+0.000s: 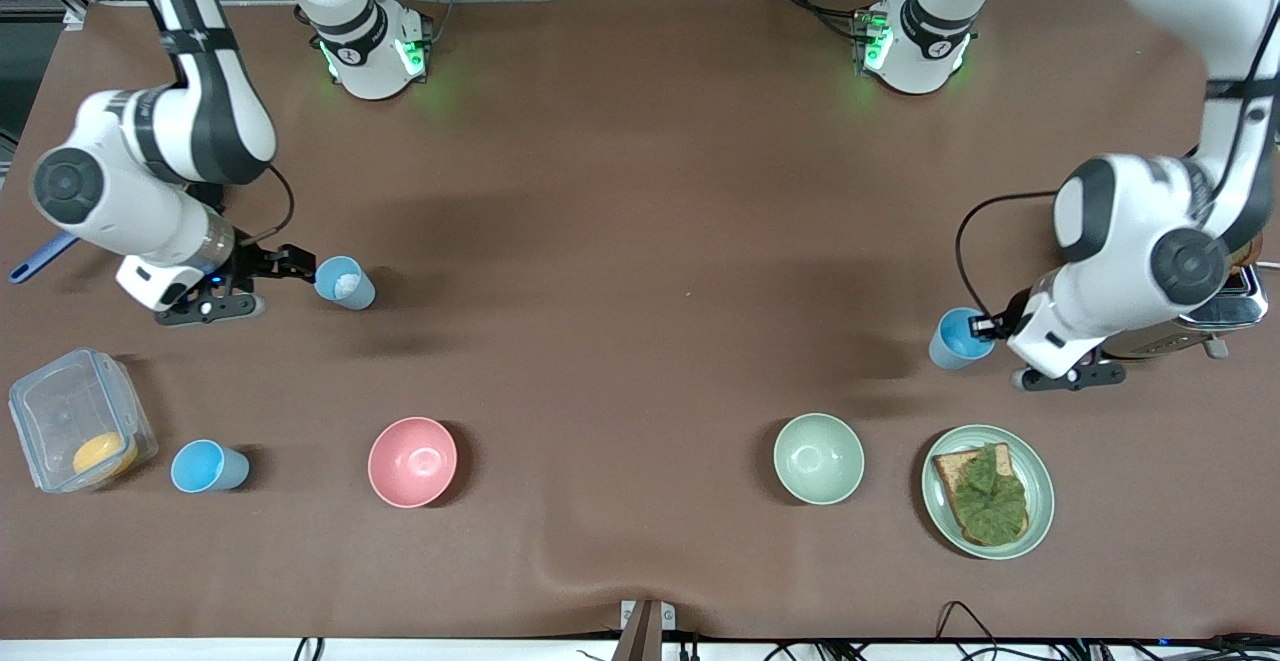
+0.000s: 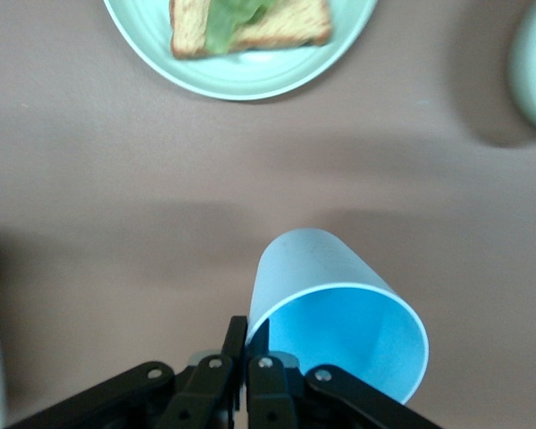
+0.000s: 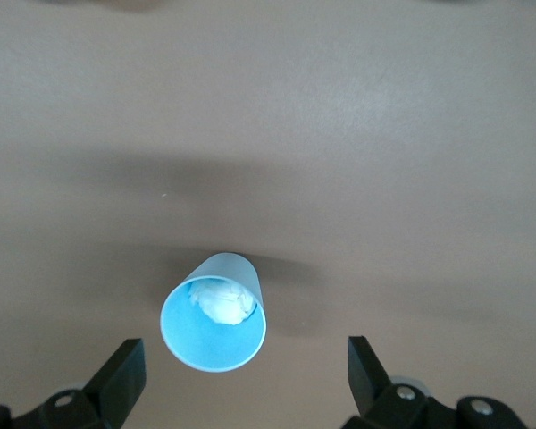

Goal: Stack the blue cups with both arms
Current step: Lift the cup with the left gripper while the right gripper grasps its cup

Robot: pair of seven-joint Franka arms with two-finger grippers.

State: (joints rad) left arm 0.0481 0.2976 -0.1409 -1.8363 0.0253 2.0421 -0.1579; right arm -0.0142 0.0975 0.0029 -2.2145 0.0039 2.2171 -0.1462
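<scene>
My gripper will carry the blue cup and the white lump (image 1: 347,285) will come along with it, because the lump is deep inside the cup, well below the cup's rim (image 3: 216,369).
A blue cup (image 1: 957,338) (image 2: 339,313) is toward the left arm's end of the table. My left gripper (image 1: 985,326) (image 2: 248,344) is shut on its rim, one finger inside and one outside the wall. A second blue cup (image 1: 344,283) (image 3: 214,323), with a white lump inside, stands toward the right arm's end. My right gripper (image 1: 290,266) (image 3: 246,371) is open just beside it. That cup sits a little ahead of the fingertips and touches neither. A third blue cup (image 1: 207,466) stands nearer the front camera.
A pink bowl (image 1: 412,461) and a pale green bowl (image 1: 818,458) stand near the front camera. A green plate (image 1: 1035,461) (image 2: 250,80) with toast and greens lies beside the green bowl. A clear lidded box (image 1: 75,421) is beside the third cup. A metal appliance (image 1: 1215,316) is under the left arm.
</scene>
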